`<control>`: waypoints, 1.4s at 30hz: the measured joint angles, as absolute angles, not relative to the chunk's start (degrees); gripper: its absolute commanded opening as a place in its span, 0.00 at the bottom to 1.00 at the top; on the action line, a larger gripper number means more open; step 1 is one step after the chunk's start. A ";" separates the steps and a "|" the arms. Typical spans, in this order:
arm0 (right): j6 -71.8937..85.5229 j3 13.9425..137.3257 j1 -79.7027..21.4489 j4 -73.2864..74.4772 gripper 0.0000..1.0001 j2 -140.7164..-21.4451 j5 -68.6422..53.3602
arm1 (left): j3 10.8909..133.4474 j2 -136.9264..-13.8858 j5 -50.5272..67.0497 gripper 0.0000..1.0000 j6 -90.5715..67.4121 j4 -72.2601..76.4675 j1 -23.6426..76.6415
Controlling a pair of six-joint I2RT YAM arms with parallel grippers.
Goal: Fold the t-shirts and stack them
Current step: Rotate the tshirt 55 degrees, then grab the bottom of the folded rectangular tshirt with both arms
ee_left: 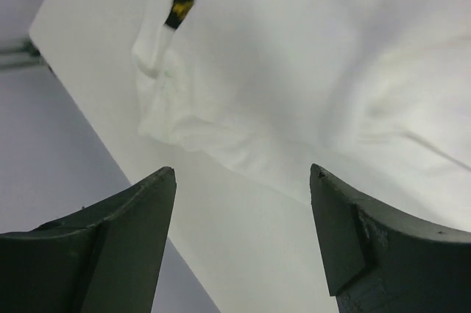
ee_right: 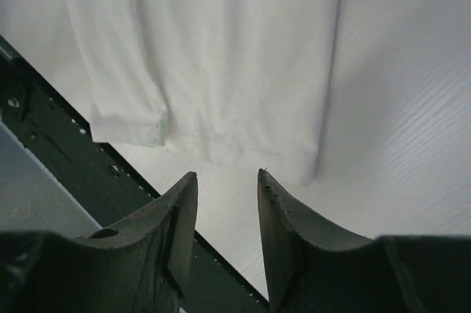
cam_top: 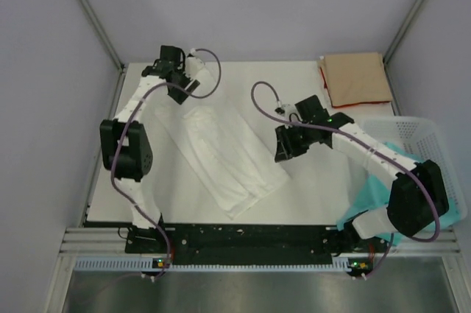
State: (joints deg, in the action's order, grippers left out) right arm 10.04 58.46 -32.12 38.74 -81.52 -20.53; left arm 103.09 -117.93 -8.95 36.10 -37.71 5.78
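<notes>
The white t-shirt's strip (cam_top: 222, 145) lies flat and folded lengthwise, so my left gripper should keep going to the hem corner (cam_top: 234, 213) by the black bar and close there.
A white t-shirt (cam_top: 221, 158) lies flat on the table in a long diagonal strip, folded lengthwise; no print shows. My left gripper (cam_top: 190, 88) is open and empty just above its far end, where the left wrist view (ee_left: 243, 173) shows the collar with a black label (ee_left: 180, 6). My right gripper (cam_top: 282, 152) is open and empty beside the strip's near right edge; the right wrist view (ee_right: 227, 174) shows the hem (ee_right: 221, 143) just ahead of the fingertips. A folded tan t-shirt (cam_top: 355, 79) lies at the back right corner.
A white mesh basket (cam_top: 423, 143) stands at the right edge, with teal cloth (cam_top: 364, 202) in it and hanging out over its near side by the right arm's base. A black rail (cam_top: 243, 236) runs along the near table edge and shows in the right wrist view (ee_right: 51, 143). The table's left edge (ee_left: 88, 118) is close to the left gripper.
</notes>
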 measured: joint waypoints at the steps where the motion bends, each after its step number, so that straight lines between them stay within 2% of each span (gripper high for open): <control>1: 8.12 59.83 -30.06 38.68 0.41 -81.17 -23.16 | 99.50 -112.53 -6.26 0.77 36.47 -38.22 7.57; 4: 4.14 63.90 -21.06 35.94 0.46 -79.61 -32.75 | 90.72 -96.29 3.81 0.76 38.28 -39.75 14.66; 8: -0.43 64.55 -14.68 23.31 0.66 -74.00 -44.03 | 76.64 -78.35 18.46 0.75 42.11 -40.91 25.32; 11: -10.24 61.73 -15.11 15.00 0.71 -67.40 -52.01 | 64.97 -71.42 26.35 0.74 44.66 -41.63 31.51; 16: -30.98 58.74 -15.27 18.26 0.80 -61.54 -55.77 | 47.33 -68.07 33.26 0.75 47.13 -39.72 39.75; 18: -36.07 58.39 -15.77 20.36 0.80 -62.39 -54.61 | 42.41 -66.57 33.91 0.75 48.01 -38.44 43.88; 22: -48.77 52.90 -23.11 28.18 0.79 -64.31 -43.27 | 38.87 -64.29 33.65 0.75 49.98 -35.83 50.24; 27: -62.65 45.87 -32.93 36.71 0.77 -67.83 -26.06 | 34.33 -64.25 32.10 0.73 51.66 -29.45 53.12; 31: -69.76 42.24 -36.10 37.36 0.76 -70.06 -17.82 | 33.41 -66.59 30.57 0.71 52.40 -27.38 55.00; 39: -75.59 39.97 -40.75 30.81 0.72 -78.70 -12.71 | 32.97 -68.69 29.12 0.70 54.78 -27.81 57.08; 41: -76.44 40.73 -41.12 29.41 0.66 -79.59 -12.27 | 32.97 -69.54 28.84 0.68 55.42 -28.45 58.37; 42: -76.62 40.99 -41.15 29.28 0.60 -80.03 -12.23 | 32.97 -69.95 28.71 0.66 55.51 -28.58 58.89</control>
State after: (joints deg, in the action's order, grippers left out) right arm -76.62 40.99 -41.15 29.28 -80.03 -12.23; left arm 32.97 -69.95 28.71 55.51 -28.58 58.89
